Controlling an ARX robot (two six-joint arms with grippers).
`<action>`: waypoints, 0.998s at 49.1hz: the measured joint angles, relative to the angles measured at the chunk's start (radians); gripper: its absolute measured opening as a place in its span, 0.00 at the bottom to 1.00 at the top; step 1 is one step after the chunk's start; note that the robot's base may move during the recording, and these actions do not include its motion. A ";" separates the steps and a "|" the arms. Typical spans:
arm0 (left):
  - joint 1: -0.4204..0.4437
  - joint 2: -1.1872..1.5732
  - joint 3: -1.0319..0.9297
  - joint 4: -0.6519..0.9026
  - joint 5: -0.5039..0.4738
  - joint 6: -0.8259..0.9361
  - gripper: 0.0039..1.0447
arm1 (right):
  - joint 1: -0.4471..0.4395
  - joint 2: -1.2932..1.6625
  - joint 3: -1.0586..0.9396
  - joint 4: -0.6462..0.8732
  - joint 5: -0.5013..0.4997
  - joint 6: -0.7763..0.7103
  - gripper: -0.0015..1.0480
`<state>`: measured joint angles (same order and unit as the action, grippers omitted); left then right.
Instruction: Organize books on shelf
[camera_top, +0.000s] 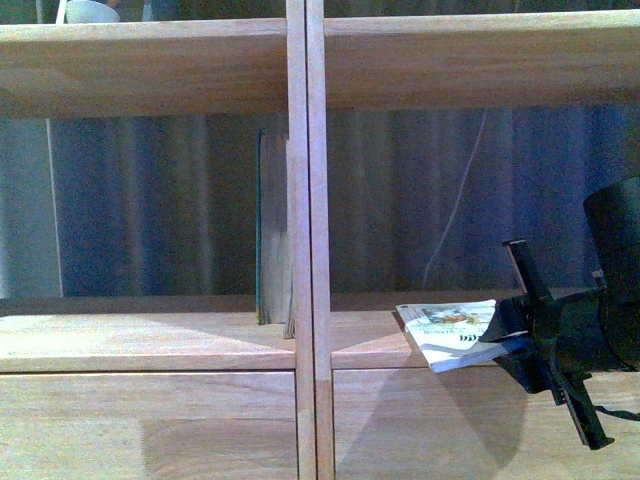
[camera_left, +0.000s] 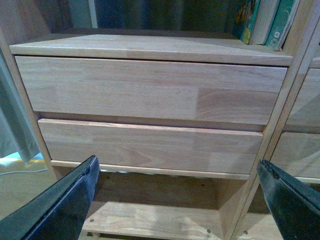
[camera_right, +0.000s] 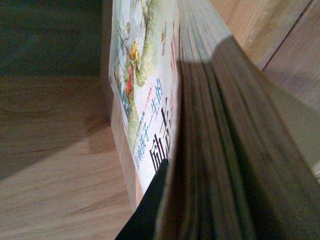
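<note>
My gripper will stand the white softcover book where it will lean on the teal book and stay up, as that one stands against the central divider.
My right gripper is shut on the white softcover book and holds it flat, just above the front edge of the right compartment of the light-wood shelf. In the right wrist view the book's picture cover and page edges fill the frame, with one black finger against the cover. A teal book and a pale one stand upright against the central divider in the left compartment; they also show in the left wrist view. My left gripper is open and empty, low in front of the drawer fronts.
A board forms the floor of the open compartments, with a shelf board above. A dark curtain and a thin white cable show behind the open back. Below the drawers is a low open bay.
</note>
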<state>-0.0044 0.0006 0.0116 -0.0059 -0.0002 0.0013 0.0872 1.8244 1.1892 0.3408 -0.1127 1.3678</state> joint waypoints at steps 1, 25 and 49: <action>0.000 0.000 0.000 0.000 0.000 0.000 0.93 | 0.000 0.000 0.000 0.000 0.000 -0.002 0.07; 0.000 0.000 0.000 0.000 0.000 0.000 0.93 | -0.008 -0.047 -0.046 0.021 -0.016 -0.051 0.07; 0.000 0.000 0.000 0.000 0.000 0.000 0.93 | -0.095 -0.347 -0.162 -0.003 -0.275 -0.189 0.07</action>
<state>-0.0044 0.0006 0.0116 -0.0059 0.0002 0.0013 -0.0082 1.4773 1.0275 0.3382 -0.3878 1.1790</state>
